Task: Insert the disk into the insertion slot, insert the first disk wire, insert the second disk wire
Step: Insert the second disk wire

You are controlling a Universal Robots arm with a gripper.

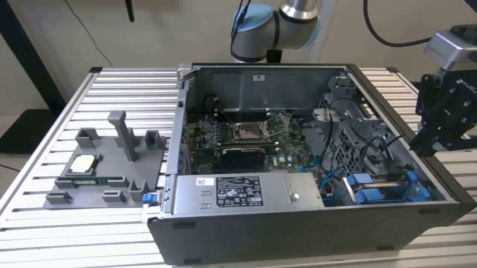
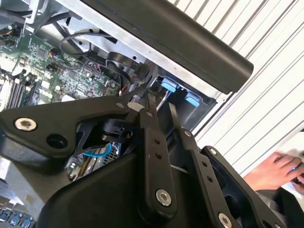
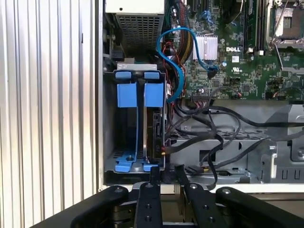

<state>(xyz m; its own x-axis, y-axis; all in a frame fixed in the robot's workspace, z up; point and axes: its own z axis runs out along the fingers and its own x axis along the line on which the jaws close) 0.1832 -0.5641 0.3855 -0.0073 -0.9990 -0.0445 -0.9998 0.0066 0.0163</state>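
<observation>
The flat black disk wire goes up in a slack curve, so it will bend up into a loop when I bring its end to the disk.
The disk stands on edge in the insertion slot of the dark drive cage. Its bright blue carrier sits beside a second blue carrier. In the exterior view the blue carriers are at the case's front right corner. Black wires run from the case floor to the disk's edge, where a small connector sits against it. My gripper hovers above the cage's end. It is open by a narrow gap with nothing between its fingers. In the exterior view my gripper hangs over the case's right rim.
The open computer case lies on a slatted metal table. Inside it are the motherboard and a grey labelled power-supply box. A grey fixture tray lies on the exterior view's left. A person's hand rests on the table beside the case.
</observation>
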